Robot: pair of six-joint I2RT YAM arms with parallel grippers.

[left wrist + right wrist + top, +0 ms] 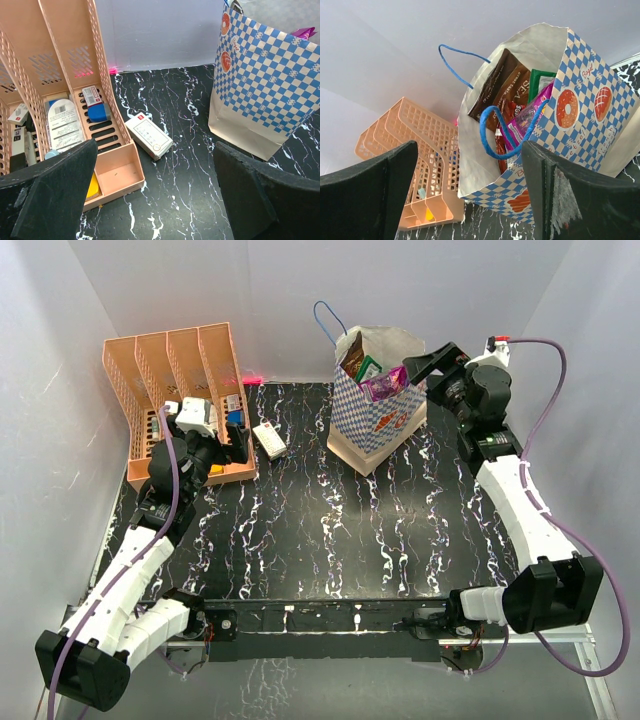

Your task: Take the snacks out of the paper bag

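My right gripper has the blue cord handle in its way, drooping across the bag's opening over the purple packet (526,120). It should grip that handle (485,134) and pull it aside first.
The check-patterned paper bag (375,425) stands upright at the back centre of the black table. Its mouth is open, with a dark brown snack packet (502,87), a green one (540,80) and a purple one (532,115) sticking up inside. My right gripper (414,370) is open and empty, just right of the bag's mouth at rim height. In the right wrist view (470,195) its jaws frame the bag's near rim and blue cord handle (505,135). My left gripper (238,440) is open and empty, high above the table left of the bag (270,95).
A salmon-pink file organiser (170,390) holding small office items stands at the back left, right beside my left gripper (155,200). A small white box (149,136) lies on the table between organiser and bag. White walls enclose the back and sides.
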